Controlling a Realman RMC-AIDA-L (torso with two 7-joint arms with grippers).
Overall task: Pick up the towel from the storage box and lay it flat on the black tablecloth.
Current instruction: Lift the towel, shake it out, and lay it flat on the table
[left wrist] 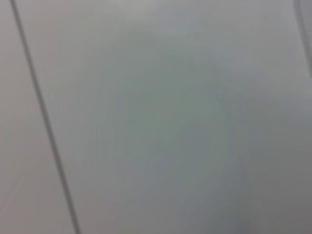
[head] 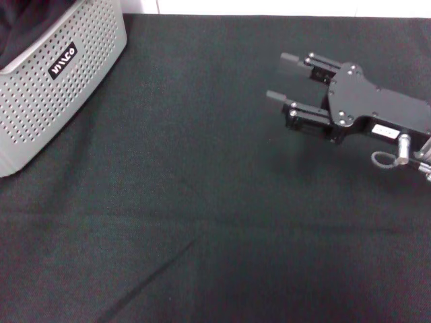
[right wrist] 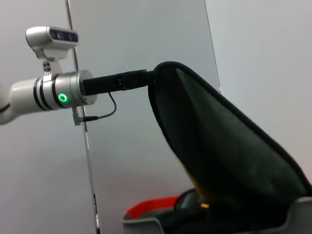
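I should carry on moving my open right gripper toward the towel, as the towel's black border (right wrist: 234, 108) hangs free below my left gripper, and close it on that border (right wrist: 196, 75).
The storage box (head: 50, 94), light grey and perforated with a black label, stands at the far left of the black tablecloth (head: 202, 202). In the right wrist view my left gripper (right wrist: 148, 78) is shut on the top edge of the towel (right wrist: 219, 146). The towel looks dark with a black border and hangs from my left gripper down into the box (right wrist: 302, 214). Dark cloth (head: 20, 27) shows at the box's mouth in the head view. My right gripper (head: 279, 77) is open and empty, hovering well above the cloth at the far right, fingers pointing toward the box.
The left wrist view shows only a pale wall with a thin dark line (left wrist: 44, 122). A red object (right wrist: 148, 207) sits behind the box's rim. The tablecloth has faint creases (head: 155, 269) toward the near edge.
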